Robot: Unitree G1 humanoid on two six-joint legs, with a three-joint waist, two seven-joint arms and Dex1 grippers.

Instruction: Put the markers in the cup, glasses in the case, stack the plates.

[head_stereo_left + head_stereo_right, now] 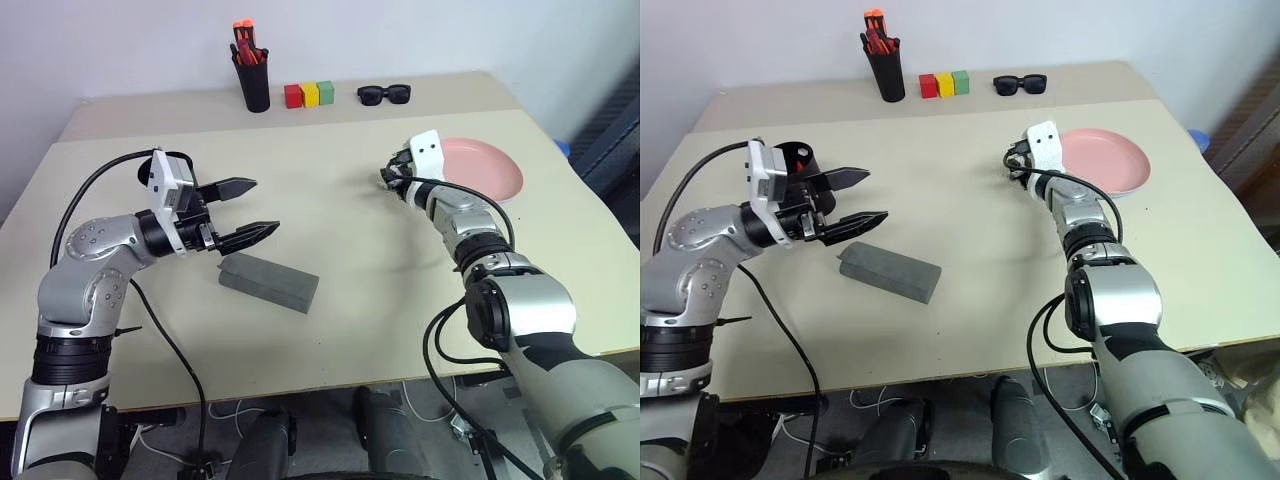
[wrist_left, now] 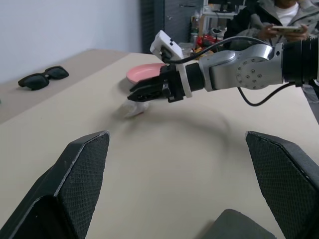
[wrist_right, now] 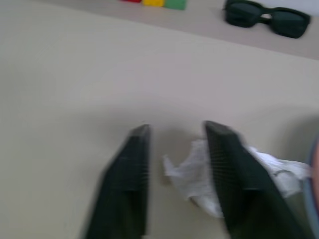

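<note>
Most of the crumpled tissue (image 3: 280,170) is lying beyond one finger of the robot's right gripper, so the gripper should open, move over the tissue's bunched part (image 3: 196,173) and pinch there.
The grey case (image 1: 268,282) lies shut on the table, just below my left gripper (image 1: 266,206), which hovers open and empty. A black cup (image 1: 795,160) stands partly hidden behind that wrist. My right gripper (image 1: 385,178) is low over the table beside the pink plate (image 1: 490,170), fingers apart. Under its fingertips (image 3: 219,149) lies a crumpled white tissue. A sliver of blue (image 1: 1198,140) shows past the pink plate at the table's right edge. The markers are in the black pot at the back.
At the back stand the black pot of orange-capped markers (image 1: 253,75), red, yellow and green blocks (image 1: 308,95) and black sunglasses (image 1: 385,94). A person sits beyond the table in the left wrist view (image 2: 284,15). Bare tabletop lies between the two grippers.
</note>
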